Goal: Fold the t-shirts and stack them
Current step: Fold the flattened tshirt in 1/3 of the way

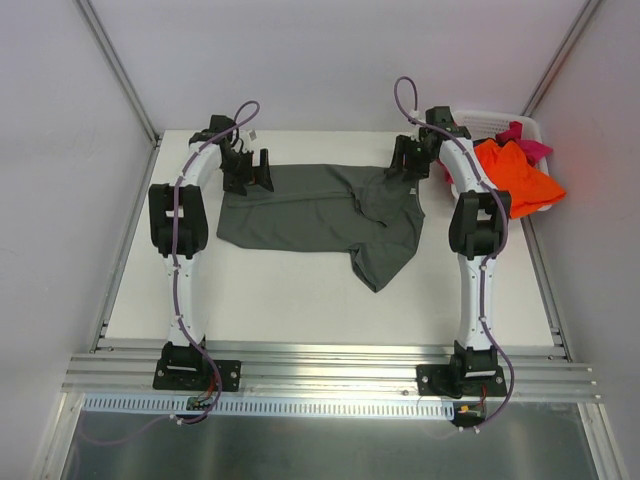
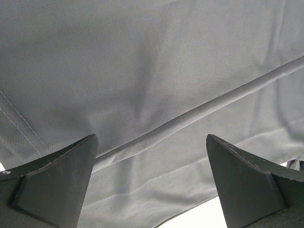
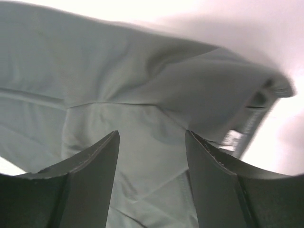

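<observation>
Next, I take the flap's tip [image 1: 376, 284] with my right gripper and fold it back onto the t-shirt, because the dark grey-olive t-shirt's flap sticks out [image 1: 380, 263] past the t-shirt's front edge.
A dark grey-olive t-shirt [image 1: 320, 212] lies spread across the back of the white table, its right part bunched with one flap hanging toward the front. My left gripper [image 1: 250, 172] is open over the shirt's far-left edge; its view shows grey cloth [image 2: 142, 85] with a long fold between the spread fingers [image 2: 57, 180]. My right gripper [image 1: 405, 160] is open over the shirt's far-right corner; its view shows rumpled cloth [image 3: 142, 104] and a collar label [image 3: 233, 137]. An orange t-shirt [image 1: 520, 175] and a magenta-pink one [image 1: 528, 138] hang over the basket. A bit of a dark blue shirt is in view in the basket.
A white plastic laundry basket [image 1: 480, 118] stands at the back right corner, just behind the right arm. Metal frame posts and white walls close in the table's left, right and back. An aluminium rail [image 1: 330, 368] runs along the near edge.
</observation>
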Controlling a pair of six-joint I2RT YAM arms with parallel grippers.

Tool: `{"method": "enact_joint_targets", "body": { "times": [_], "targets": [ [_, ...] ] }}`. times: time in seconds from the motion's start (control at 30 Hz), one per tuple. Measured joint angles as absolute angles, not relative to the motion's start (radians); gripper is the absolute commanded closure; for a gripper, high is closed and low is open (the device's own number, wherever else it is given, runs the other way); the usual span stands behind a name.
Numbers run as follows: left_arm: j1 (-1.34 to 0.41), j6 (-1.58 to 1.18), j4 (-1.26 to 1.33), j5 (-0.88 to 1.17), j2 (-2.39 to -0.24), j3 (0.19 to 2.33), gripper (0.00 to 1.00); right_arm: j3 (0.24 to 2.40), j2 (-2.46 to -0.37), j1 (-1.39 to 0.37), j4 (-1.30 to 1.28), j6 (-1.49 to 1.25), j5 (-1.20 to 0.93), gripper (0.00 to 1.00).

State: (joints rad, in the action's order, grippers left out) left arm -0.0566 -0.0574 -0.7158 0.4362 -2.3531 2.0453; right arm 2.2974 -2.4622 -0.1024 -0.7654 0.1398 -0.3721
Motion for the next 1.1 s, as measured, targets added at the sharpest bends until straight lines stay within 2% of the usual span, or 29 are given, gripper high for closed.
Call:
{"method": "enact_joint_targets", "body": {
  "times": [0.5,0.9,1.1],
  "targets": [
    [-0.032,-0.056,-0.728,0.436,-2.352,2.010,0.01,2.220,-2.464,-0.110,-0.775,0.113,-0.430,0.37],
    [0.038,-0.006,-0.818,0.409,-2.439,2.232,0.01,2.254,-2.482,-0.063,-0.780,0.120,-0.371,0.36],
    [0.039,-0.002,-0.840,0.407,-2.454,2.249,0.01,2.257,-2.482,-0.061,-0.783,0.137,-0.322,0.34]
  ]
}}
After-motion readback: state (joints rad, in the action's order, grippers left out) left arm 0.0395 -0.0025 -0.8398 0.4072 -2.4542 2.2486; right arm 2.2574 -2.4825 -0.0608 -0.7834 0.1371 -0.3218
